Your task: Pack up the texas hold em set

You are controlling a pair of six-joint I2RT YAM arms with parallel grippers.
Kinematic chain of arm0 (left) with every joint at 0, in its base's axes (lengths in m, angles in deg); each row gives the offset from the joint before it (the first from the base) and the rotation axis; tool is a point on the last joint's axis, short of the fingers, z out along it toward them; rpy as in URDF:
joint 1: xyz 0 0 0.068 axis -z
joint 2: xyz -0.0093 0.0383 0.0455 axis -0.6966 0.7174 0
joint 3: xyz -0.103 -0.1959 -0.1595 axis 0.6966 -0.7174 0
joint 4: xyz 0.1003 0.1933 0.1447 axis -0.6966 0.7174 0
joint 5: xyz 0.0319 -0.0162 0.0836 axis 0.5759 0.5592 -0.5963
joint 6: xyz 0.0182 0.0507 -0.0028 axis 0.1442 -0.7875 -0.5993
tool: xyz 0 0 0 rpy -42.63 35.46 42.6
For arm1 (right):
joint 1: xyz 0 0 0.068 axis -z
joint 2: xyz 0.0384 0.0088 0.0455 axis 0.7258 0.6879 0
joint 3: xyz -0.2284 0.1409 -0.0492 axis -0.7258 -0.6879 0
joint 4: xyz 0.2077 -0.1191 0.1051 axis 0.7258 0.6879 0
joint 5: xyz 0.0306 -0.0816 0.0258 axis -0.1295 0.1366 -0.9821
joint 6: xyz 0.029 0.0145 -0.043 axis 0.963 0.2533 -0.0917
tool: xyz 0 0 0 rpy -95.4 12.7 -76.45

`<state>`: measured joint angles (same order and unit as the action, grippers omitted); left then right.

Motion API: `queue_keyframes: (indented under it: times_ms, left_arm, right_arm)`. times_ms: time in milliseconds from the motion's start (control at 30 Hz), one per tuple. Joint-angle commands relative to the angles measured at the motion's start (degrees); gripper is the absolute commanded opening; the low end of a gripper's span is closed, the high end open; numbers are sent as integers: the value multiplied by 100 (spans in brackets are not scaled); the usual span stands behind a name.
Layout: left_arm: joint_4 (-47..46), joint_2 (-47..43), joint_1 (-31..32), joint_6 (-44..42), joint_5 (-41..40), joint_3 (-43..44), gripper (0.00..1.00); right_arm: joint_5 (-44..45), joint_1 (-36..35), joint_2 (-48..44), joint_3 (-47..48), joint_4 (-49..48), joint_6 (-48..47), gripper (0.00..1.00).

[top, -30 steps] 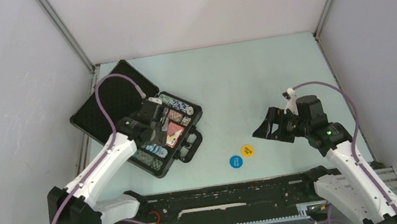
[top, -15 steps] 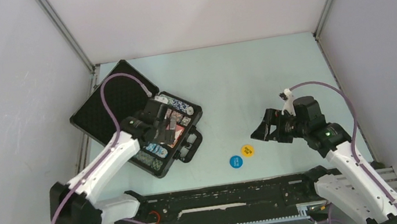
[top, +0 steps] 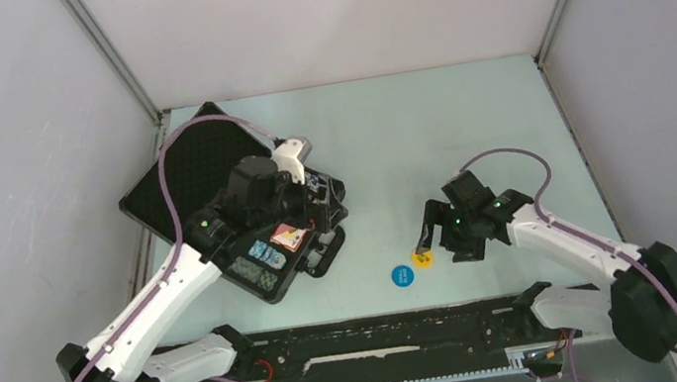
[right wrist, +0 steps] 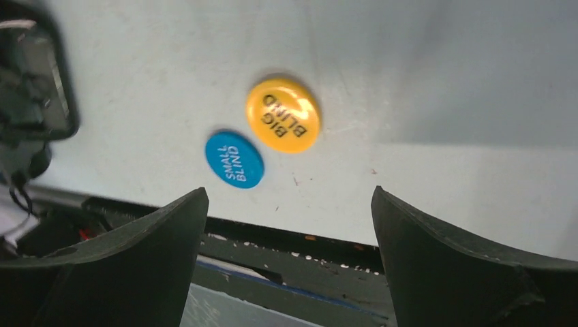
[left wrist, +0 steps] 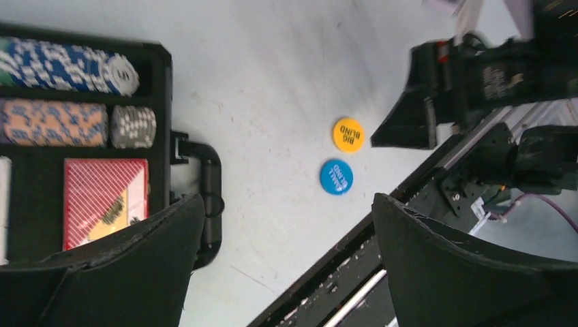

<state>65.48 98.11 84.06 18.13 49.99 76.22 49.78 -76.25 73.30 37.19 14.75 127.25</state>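
Observation:
The space beside the yellow disc [top: 422, 258] is crowded by my right gripper, so my right gripper should move back first to make room for my empty left gripper to pick up the blue disc [top: 402, 276].
The black briefcase [top: 187, 172] lies open at the left, foam lid folded back. Its tray holds rows of poker chips [left wrist: 68, 65] and a red card deck [left wrist: 102, 201]; the handle [left wrist: 208, 197] points toward the middle of the table. My left gripper [top: 312, 210] hovers over the tray's right end, open and empty [left wrist: 287, 204]. A yellow "BIG BLIND" disc [right wrist: 283, 114] and a blue "SMALL BLIND" disc [right wrist: 234, 159] lie flat on the table, close together. Just beside the yellow disc [top: 421, 257] hangs my right gripper [top: 441, 236], open and empty [right wrist: 290, 194].
A black rail [top: 384, 329] runs along the near table edge, close in front of the blue disc [top: 402, 275]. White walls enclose the table on three sides. The left arm's cable arches over the case lid.
My left gripper rose from the tray, turned toward the right and opened wide. The right gripper travelled left and down to the yellow disc.

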Motion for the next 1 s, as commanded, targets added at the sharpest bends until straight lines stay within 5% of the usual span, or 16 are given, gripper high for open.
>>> queue_keyframes:
  times_ms: [0, 233, 367, 567, 767, 967]
  left_arm:
    - [18, -220, 19, -717, -266, 839, 99]
    - [547, -15, 22, -1407, -766, 991, 100]
    - [258, 389, 293, -559, -111, 438, 96]
    - [-531, 1331, 1739, 573, -798, -89, 91]
    - [-374, 3093, 2754, 1039, -1908, 810, 88]
    - [99, 4469, 3070, 1119, -2120, 1675, 90]
  right_arm:
    - [1080, -289, 387, 366, 295, 1756, 100]
    - [827, -204, 861, 589, 156, 2040, 100]
    - [583, 131, 294, 712, 165, 714, 94]
    - [1301, 989, -1379, 1023, 1033, -471, 100]
    - [645, 2173, -2385, 1458, 1314, -1176, 100]
    - [210, 2597, -2761, 1482, 1456, -1404, 100]
